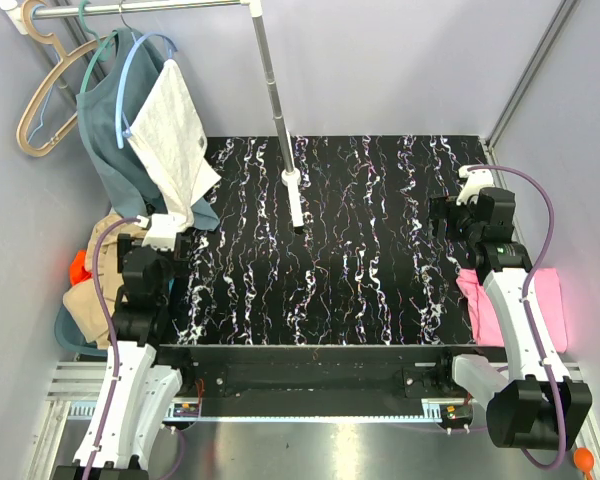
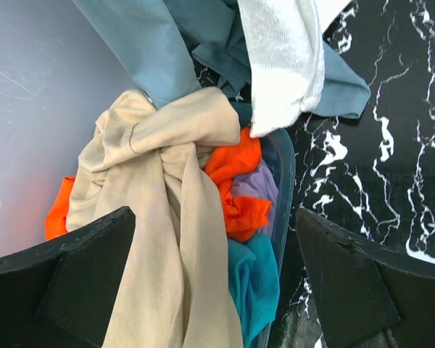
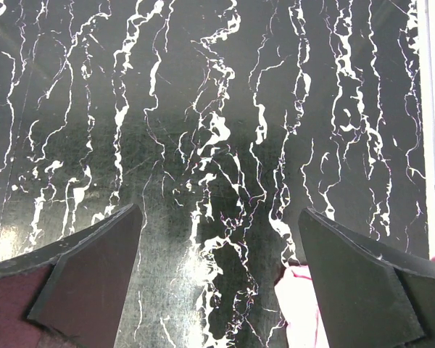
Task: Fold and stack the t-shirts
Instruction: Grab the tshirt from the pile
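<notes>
The tan t-shirt's raised fold (image 2: 201, 217) lies lengthwise between my open fingers, on top of the pile. My left gripper should go on down before it closes on that fold (image 2: 209, 290).
A tan t-shirt (image 2: 167, 217) lies crumpled on top of a pile in a teal basket (image 2: 284, 181) at the table's left edge. A bright orange shirt (image 2: 235, 185) and a teal shirt (image 2: 257, 283) lie beside it in the basket. My left gripper (image 2: 217, 290) is open above this pile, with the tan cloth between its fingers but not gripped; it also shows in the top view (image 1: 150, 250). A pink t-shirt (image 1: 545, 300) lies at the table's right edge, and its corner shows in the right wrist view (image 3: 301, 304). My right gripper (image 3: 217, 283) is open and empty over the black marbled table (image 1: 360, 250).
A grey-blue shirt (image 1: 110, 110) and a white cloth (image 1: 175, 130) hang on hangers from a rail at the back left, reaching down near my left gripper. A metal pole (image 1: 275, 90) slants down to the table's far middle. Grey walls close in the left and right sides.
</notes>
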